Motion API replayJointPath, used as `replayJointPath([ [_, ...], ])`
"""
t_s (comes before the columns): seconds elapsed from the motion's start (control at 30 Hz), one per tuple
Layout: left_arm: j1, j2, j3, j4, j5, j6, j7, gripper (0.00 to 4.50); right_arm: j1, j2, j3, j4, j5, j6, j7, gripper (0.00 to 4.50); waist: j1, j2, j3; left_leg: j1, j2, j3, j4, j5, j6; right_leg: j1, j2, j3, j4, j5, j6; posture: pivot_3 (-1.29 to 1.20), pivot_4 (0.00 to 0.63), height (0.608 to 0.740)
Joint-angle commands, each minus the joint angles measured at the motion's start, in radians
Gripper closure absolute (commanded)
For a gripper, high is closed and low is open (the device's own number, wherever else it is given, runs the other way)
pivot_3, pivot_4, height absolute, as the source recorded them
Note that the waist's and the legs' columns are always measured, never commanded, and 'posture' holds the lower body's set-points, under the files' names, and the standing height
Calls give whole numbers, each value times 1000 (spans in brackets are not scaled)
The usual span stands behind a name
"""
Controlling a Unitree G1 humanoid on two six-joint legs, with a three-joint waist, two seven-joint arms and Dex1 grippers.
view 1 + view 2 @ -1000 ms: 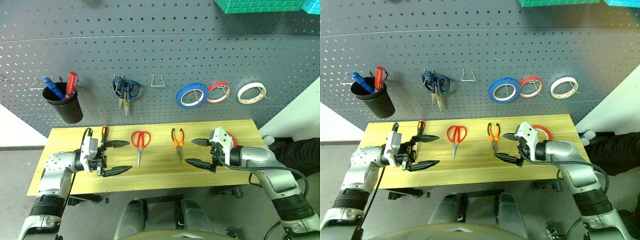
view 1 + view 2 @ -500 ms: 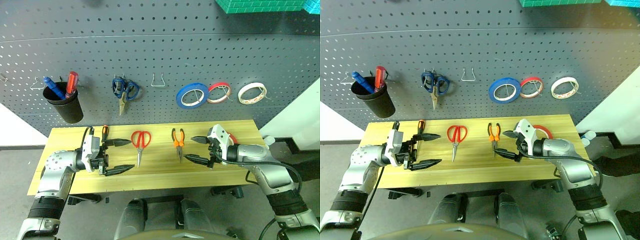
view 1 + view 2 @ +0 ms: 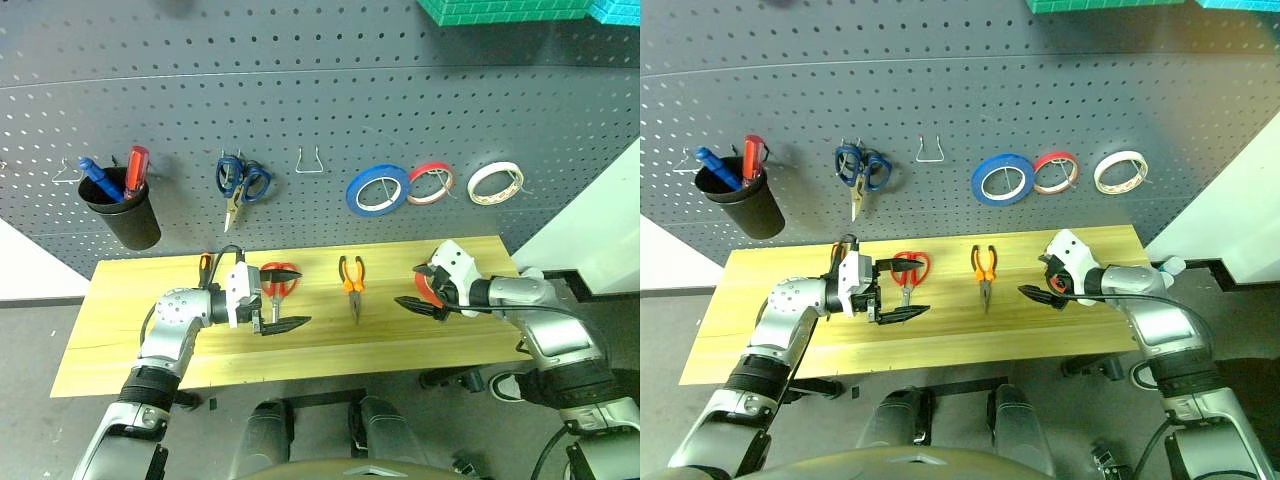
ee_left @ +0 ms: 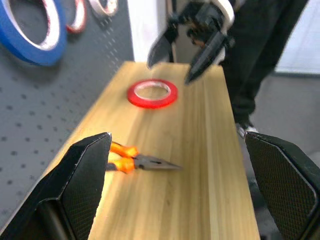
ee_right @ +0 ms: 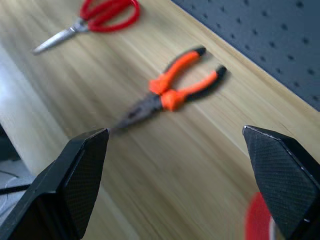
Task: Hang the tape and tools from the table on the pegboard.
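Note:
The flat red tape roll lies clear of the pliers, so my open right gripper should keep lowering until one finger enters the red tape roll's hole.
On the light wood table lie a slim orange-and-black screwdriver, red-handled scissors, small orange-handled pliers and a red tape roll. My left gripper is open and points right, its fingers over the red scissors, well above the wood. My right gripper is open and hovers over the near edge of the red tape, pointing left and down. The right wrist view has the pliers ahead and the scissors beyond. The dark grey pegboard rises behind the table.
On the pegboard hang blue-handled scissors, an empty metal hook, and blue, red and white tape rolls. A black cup holds a blue and a red screwdriver. Green bins sit at the top right.
My left gripper has moved right, from beside the screwdriver to the red scissors. My right gripper has moved right and tipped down over the red tape. Both stayed open.

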Motion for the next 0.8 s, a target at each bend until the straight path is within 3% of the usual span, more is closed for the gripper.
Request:
replayJointPath([
  [0.03, -42, -10, -10, 53, 22, -59, 1, 39, -28, -30, -13, 11, -15, 27, 1, 0, -2, 0, 0, 0, 0, 0, 1, 0, 0, 0, 0, 0, 1, 0, 0, -35, 133, 740],
  [0.23, -115, -35, -38, 134, 75, -60, 35, 39, -109, -21, 25, 111, -69, 108, -33, 0, -13, -1, 1, 0, 0, 1, 7, 0, 0, 0, 0, 2, 5, -1, 1, -38, 167, 740],
  [0.37, -131, -16, -76, 122, 92, -23, -2, 39, -161, 3, 53, 170, -86, 132, -35, 0, -30, -5, 17, 2, 0, 2, 7, 0, 0, 0, 0, 4, 6, -1, 1, -39, 230, 740],
  [0.6, -155, -32, -101, 59, 139, 59, 84, 39, -283, 60, 95, 389, -148, 80, -57, 0, -30, -6, 58, -1, 1, 5, 5, -1, 2, -6, 2, 10, 7, 1, -1, -16, 288, 740],
  [0.8, -175, -77, -128, -15, 174, 209, 186, 39, -384, 110, 133, 594, -228, 8, -111, 0, -28, -7, 81, -2, 0, 6, 5, -1, 3, -7, 0, 12, 7, 2, 3, -4, 301, 740],
])
